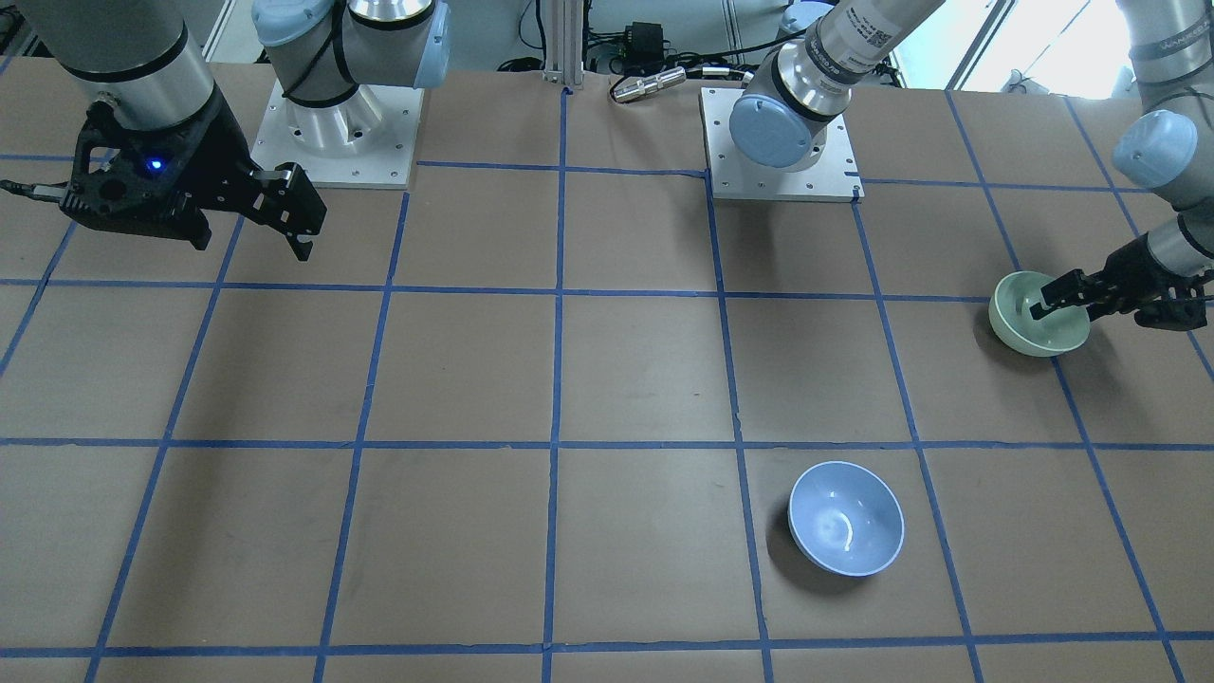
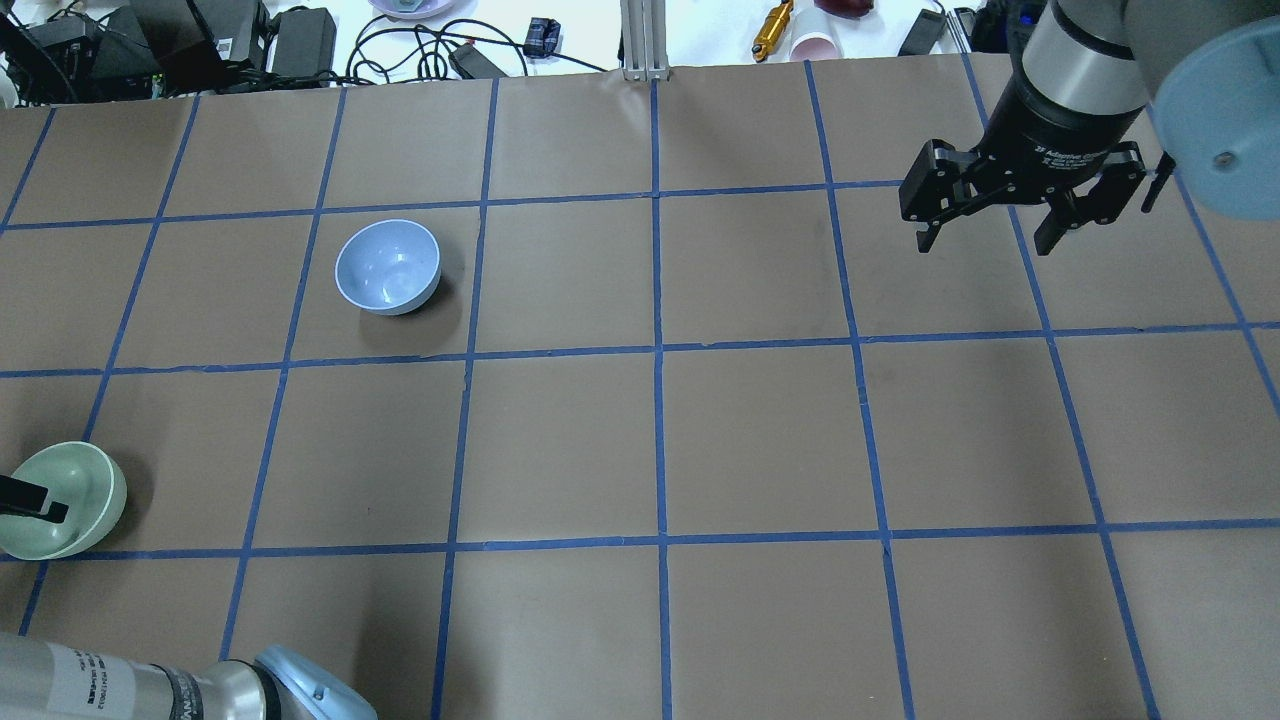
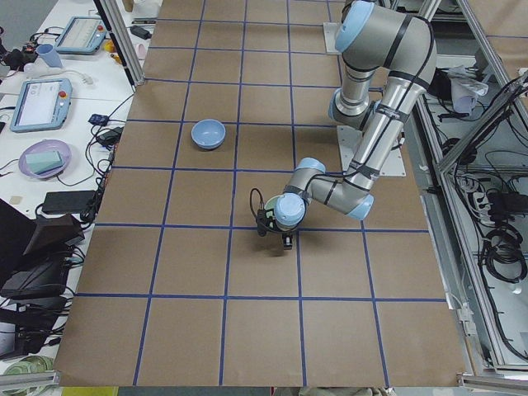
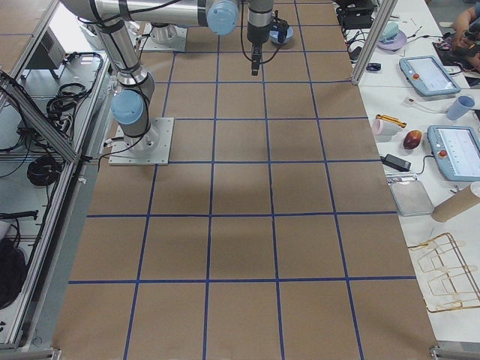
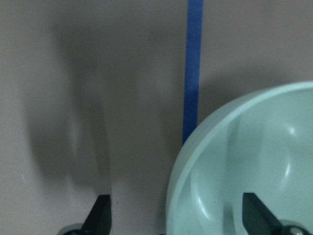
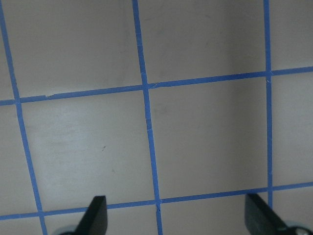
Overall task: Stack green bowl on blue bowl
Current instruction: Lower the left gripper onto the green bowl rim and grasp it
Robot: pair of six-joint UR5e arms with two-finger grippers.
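The green bowl (image 1: 1022, 323) should nest in the blue bowl and cover almost all of it when the robot lowers the green bowl, because the empty blue bowl (image 1: 847, 519) opens about as wide.
The pale mint-green bowl (image 1: 1029, 327) sits on the brown table well in from the edge, on my left side; it also shows in the overhead view (image 2: 85, 490). My left gripper (image 1: 1043, 296) is open and straddles its rim. In the left wrist view one finger (image 5: 257, 215) is inside the green bowl (image 5: 274, 147) and the other finger (image 5: 100, 215) is outside it. The periwinkle-blue bowl (image 1: 844, 517) stands alone, upright and empty, farther out on the table (image 2: 388, 265). My right gripper (image 2: 988, 240) is open and empty, hovering above bare table far from both bowls.
The table is brown paper with a blue tape grid (image 2: 658, 350). The two arm base plates (image 1: 337, 142) (image 1: 780, 161) sit at the robot's edge. Cables and small items (image 2: 300, 30) lie beyond the far edge. Open squares lie between the two bowls.
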